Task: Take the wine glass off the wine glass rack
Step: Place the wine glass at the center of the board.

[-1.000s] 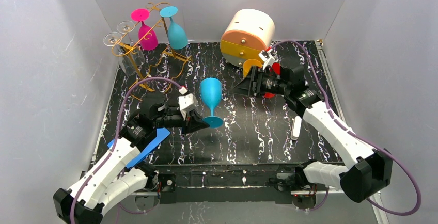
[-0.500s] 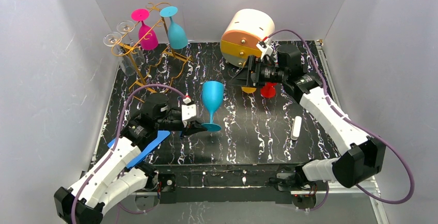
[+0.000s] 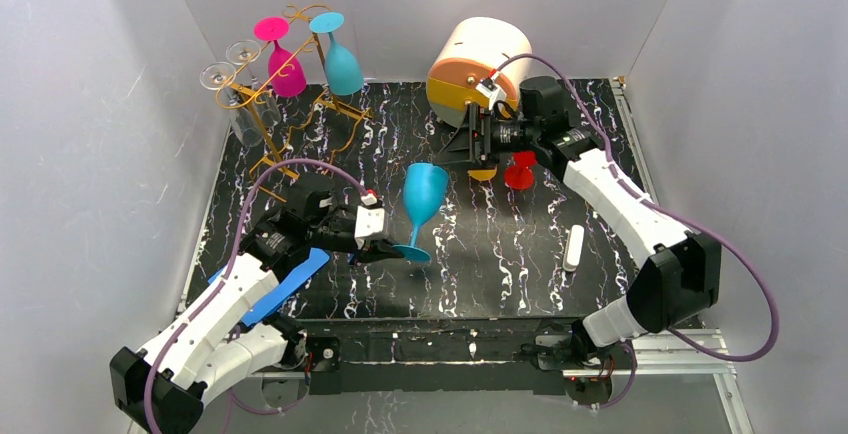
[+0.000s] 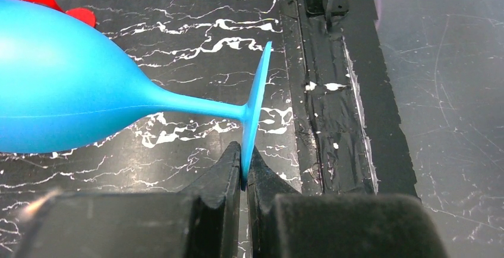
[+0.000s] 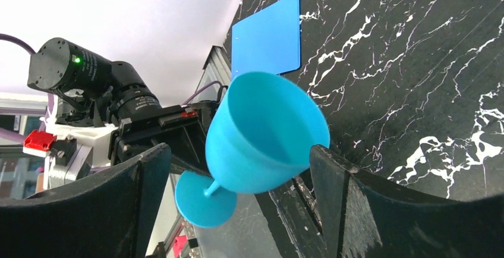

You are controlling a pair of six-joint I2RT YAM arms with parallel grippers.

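Note:
The robot's left gripper is pinching the foot [image 3: 414, 253] that the blue wine glass has to stand on, so the right gripper should grab the bowl's rim [image 3: 434, 167] before the left gripper opens.
A blue wine glass [image 3: 423, 192] leans in mid-table, its bowl tipped to the right. My left gripper [image 3: 393, 250] is shut on the rim of its foot [image 4: 257, 100]; in the left wrist view the gripper [image 4: 243, 173] pinches that thin disc edge-on. The gold wire wine glass rack [image 3: 262, 114] stands at the back left with a pink glass [image 3: 285, 69], a teal glass [image 3: 342, 64] and clear glasses [image 3: 228, 74] hanging on it. My right gripper [image 3: 466, 144] stands open to the glass's right, apart from it. In its wrist view the glass [image 5: 267, 133] appears between the wide fingers [image 5: 333, 186].
A round cream-and-orange drawer box [image 3: 480, 66] stands just behind the right gripper, with a red piece [image 3: 520, 172] and an orange piece [image 3: 482, 173] on the table below it. A white stick [image 3: 574, 248] lies to the right. A blue card [image 3: 285, 286] lies by the left arm.
The blue glass has gone from upright to leaning right in the left gripper. The right gripper has drawn back toward the drawer box and opened wider.

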